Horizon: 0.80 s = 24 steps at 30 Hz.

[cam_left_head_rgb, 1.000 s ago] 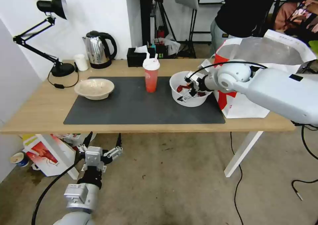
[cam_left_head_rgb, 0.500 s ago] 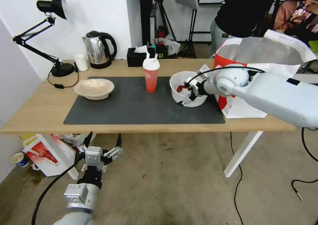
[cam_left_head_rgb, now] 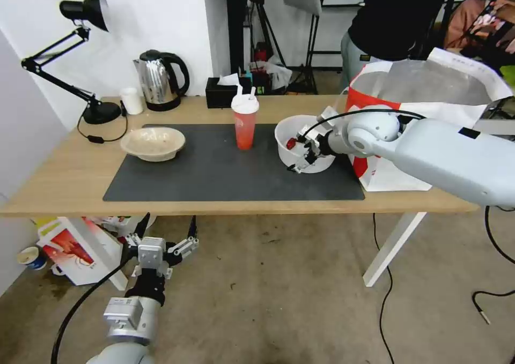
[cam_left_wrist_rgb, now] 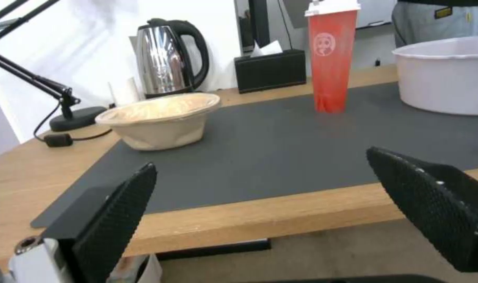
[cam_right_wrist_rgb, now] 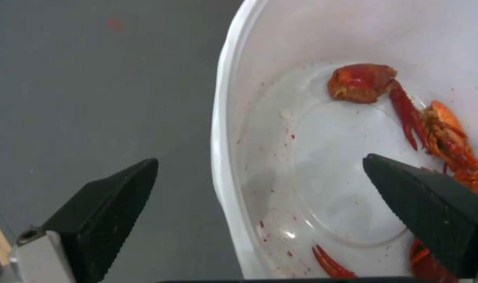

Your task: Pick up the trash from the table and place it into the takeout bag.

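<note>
The white bowl's sides [cam_left_head_rgb: 286, 157] stand tall around the crayfish scraps [cam_left_head_rgb: 292, 143], so the scraps will stay in the bowl when I carry it tilted by its rim.
The white bowl [cam_left_head_rgb: 284, 138] with red crayfish scraps [cam_right_wrist_rgb: 364, 80] stands at the right end of the dark mat [cam_left_head_rgb: 214, 176] on the table [cam_left_head_rgb: 64, 182]. My right gripper [cam_left_head_rgb: 296, 155] is open and straddles the bowl's near rim [cam_right_wrist_rgb: 220, 118], one finger outside over the mat and one inside. The red cup [cam_left_head_rgb: 245, 128] stands mid-mat and the beige bowl [cam_left_head_rgb: 153, 143] at its left end. Just right of the white bowl, the takeout bag [cam_left_head_rgb: 429, 82] stands open. In front of the table's front edge my left gripper [cam_left_head_rgb: 167, 227] hangs open, holding nothing.
A desk lamp [cam_left_head_rgb: 88, 58], kettle [cam_left_head_rgb: 160, 80], small white cup [cam_left_head_rgb: 131, 101] and black tissue box [cam_left_head_rgb: 222, 93] line the table's back. A red-and-white box [cam_left_head_rgb: 72, 249] lies on the floor at the left. A person stands behind the bag. Cables trail at the right.
My right gripper has dropped slightly at the bowl's near rim, mostly in the first half second. The left arm has not moved.
</note>
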Motion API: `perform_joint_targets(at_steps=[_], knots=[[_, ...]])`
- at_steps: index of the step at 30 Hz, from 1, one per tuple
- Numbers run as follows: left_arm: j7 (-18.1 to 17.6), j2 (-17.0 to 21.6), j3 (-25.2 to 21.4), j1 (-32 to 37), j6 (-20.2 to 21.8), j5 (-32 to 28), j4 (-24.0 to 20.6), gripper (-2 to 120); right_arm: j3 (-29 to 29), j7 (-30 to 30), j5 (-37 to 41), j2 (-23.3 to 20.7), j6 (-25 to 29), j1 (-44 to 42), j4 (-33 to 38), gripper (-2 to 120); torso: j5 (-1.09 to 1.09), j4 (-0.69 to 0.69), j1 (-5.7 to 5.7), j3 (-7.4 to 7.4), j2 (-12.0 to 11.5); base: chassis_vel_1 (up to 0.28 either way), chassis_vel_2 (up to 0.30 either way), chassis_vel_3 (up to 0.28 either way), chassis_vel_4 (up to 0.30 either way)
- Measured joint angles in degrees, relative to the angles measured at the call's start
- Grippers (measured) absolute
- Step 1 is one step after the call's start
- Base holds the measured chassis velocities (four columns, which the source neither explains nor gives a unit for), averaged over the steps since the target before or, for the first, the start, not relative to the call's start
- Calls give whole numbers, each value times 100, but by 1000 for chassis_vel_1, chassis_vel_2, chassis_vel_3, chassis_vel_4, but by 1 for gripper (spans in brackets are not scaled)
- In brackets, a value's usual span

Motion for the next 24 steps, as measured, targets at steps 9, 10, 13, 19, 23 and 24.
perform_joint_targets(at_steps=[9,10,13,19,23,24], knots=[[0,0,0,0,0,0,0,100,10,-1,-11,0,0,-22,-5,100,0,0,0,0,0,0,0,0,0],[0,0,0,0,0,0,0,100,10,-3,-13,4,0,-23,-11,100,-1,0,0,0,0,0,0,0,0],[0,0,0,0,0,0,0,100,8,-16,-20,28,0,-22,-50,100,0,0,0,0,0,0,0,0,0],[0,0,0,0,0,0,0,100,2,-48,-25,80,0,-26,-139,100,-1,0,0,0,0,0,0,0,0],[0,0,0,0,0,0,0,100,24,-92,-15,138,0,-79,-249,100,0,0,0,0,0,0,0,0,0],[0,0,0,0,0,0,0,100,24,-92,-15,138,0,-79,-249,100,0,0,0,0,0,0,0,0,0]])
